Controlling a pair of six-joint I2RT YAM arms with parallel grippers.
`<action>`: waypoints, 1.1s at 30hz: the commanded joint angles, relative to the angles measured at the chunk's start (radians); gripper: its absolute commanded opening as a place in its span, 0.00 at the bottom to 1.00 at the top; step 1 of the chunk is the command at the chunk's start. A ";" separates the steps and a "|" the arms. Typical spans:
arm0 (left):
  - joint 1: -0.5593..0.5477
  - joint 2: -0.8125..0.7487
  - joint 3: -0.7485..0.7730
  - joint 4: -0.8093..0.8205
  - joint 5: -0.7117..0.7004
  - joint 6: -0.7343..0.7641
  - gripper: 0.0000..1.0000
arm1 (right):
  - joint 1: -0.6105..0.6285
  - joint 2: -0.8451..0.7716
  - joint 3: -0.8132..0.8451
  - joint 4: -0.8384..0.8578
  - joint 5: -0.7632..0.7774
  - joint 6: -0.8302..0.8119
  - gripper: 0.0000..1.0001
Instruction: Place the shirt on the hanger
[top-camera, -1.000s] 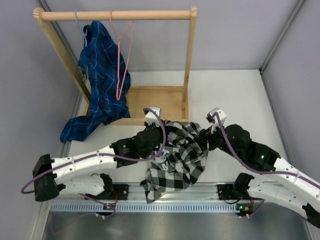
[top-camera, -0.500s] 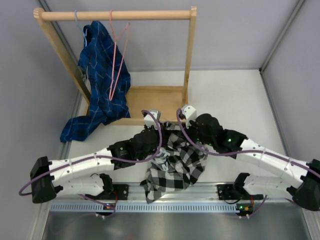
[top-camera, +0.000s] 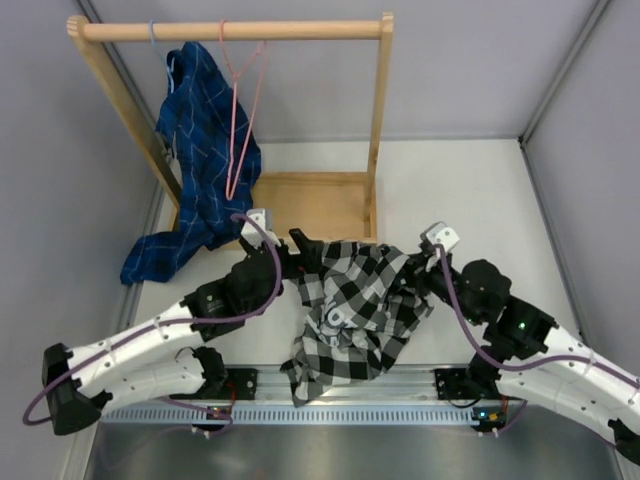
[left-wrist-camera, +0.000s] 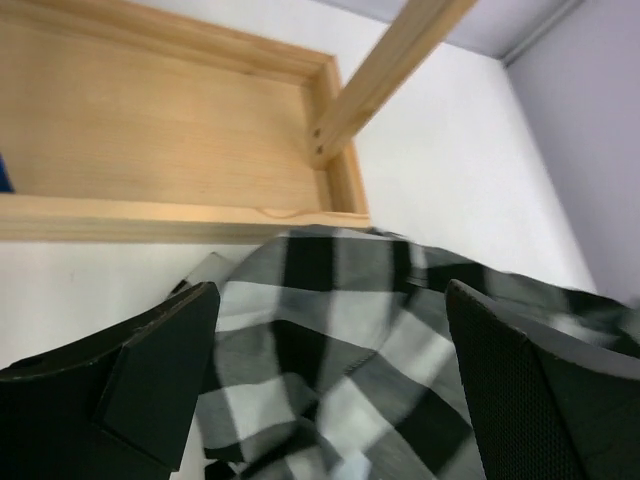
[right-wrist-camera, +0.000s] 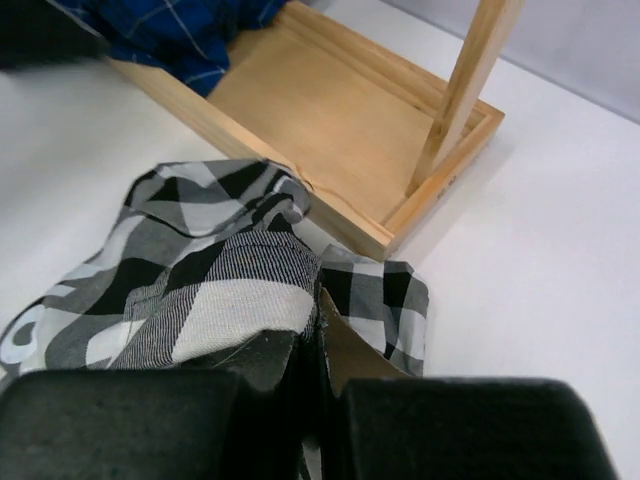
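My gripper will bring out more of the hidden lettering on the shirt (top-camera: 362, 290) when it pulls the cloth, as a pale patch (top-camera: 335, 318) interrupts the checks between the folds.
The black-and-white checked shirt (top-camera: 360, 305) lies crumpled on the white table between the two arms, and its lower part hangs over the near edge. My left gripper (top-camera: 298, 258) is open at the shirt's upper left edge. In the left wrist view its fingers (left-wrist-camera: 150, 370) stand wide apart above the checked cloth (left-wrist-camera: 370, 340), holding nothing. My right gripper (top-camera: 415, 280) is shut on the shirt's right edge, and the right wrist view shows cloth (right-wrist-camera: 230, 270) pinched between the closed fingertips of that gripper (right-wrist-camera: 320, 345). The pink wire hanger (top-camera: 236, 130) hangs bare from the wooden rod.
A wooden rack stands at the back, with its rod (top-camera: 230, 30) on top and its flat base tray (top-camera: 310, 200) just behind the shirt. A blue plaid shirt (top-camera: 205, 150) hangs from the rod's left end and trails onto the table. The right upright (top-camera: 378, 120) rises from the tray.
My left gripper has opened, let go of the shirt and drawn back to the left. My right gripper has shut on the shirt's edge and pulled right, spreading the cloth.
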 joint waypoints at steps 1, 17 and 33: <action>0.121 0.105 -0.051 -0.038 0.138 -0.081 0.98 | -0.010 -0.116 -0.026 0.033 -0.074 -0.007 0.00; 0.330 0.385 -0.191 0.760 0.941 0.356 0.98 | -0.010 -0.125 0.069 -0.108 -0.456 -0.016 0.00; 0.375 0.718 0.045 0.734 1.145 0.028 0.98 | -0.010 -0.045 0.097 -0.195 -0.640 -0.058 0.00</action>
